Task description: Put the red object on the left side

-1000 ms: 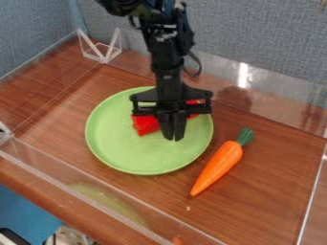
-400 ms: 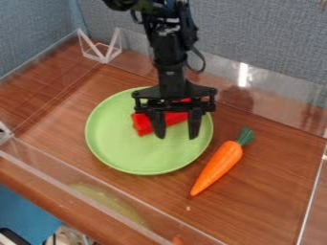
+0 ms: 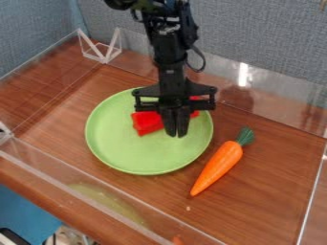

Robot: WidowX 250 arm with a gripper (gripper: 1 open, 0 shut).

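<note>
My gripper's fingers are meeting at the near side of the red object (image 3: 166, 132), so next I open them, stay close to the same spot and close them again for another try.
The red object (image 3: 145, 122) lies on the green plate (image 3: 118, 144), a little right of the plate's middle. Only its two ends show, because its middle is hidden behind the fingers. My gripper (image 3: 175, 124) points straight down over the plate. Its black fingers (image 3: 167, 117) are drawn close together at the near side of the red object, with the tips down at the plate's surface.
An orange carrot with a green top (image 3: 219, 164) lies on the wooden table just right of the plate. A white wire stand (image 3: 99, 43) sits at the back left. Clear plastic walls (image 3: 255, 77) border the table on all sides.
The fingers were shut a second ago, then spread wide, and have now closed at the near side of the red object. The arm stays over the plate, and the carrot has not moved.
</note>
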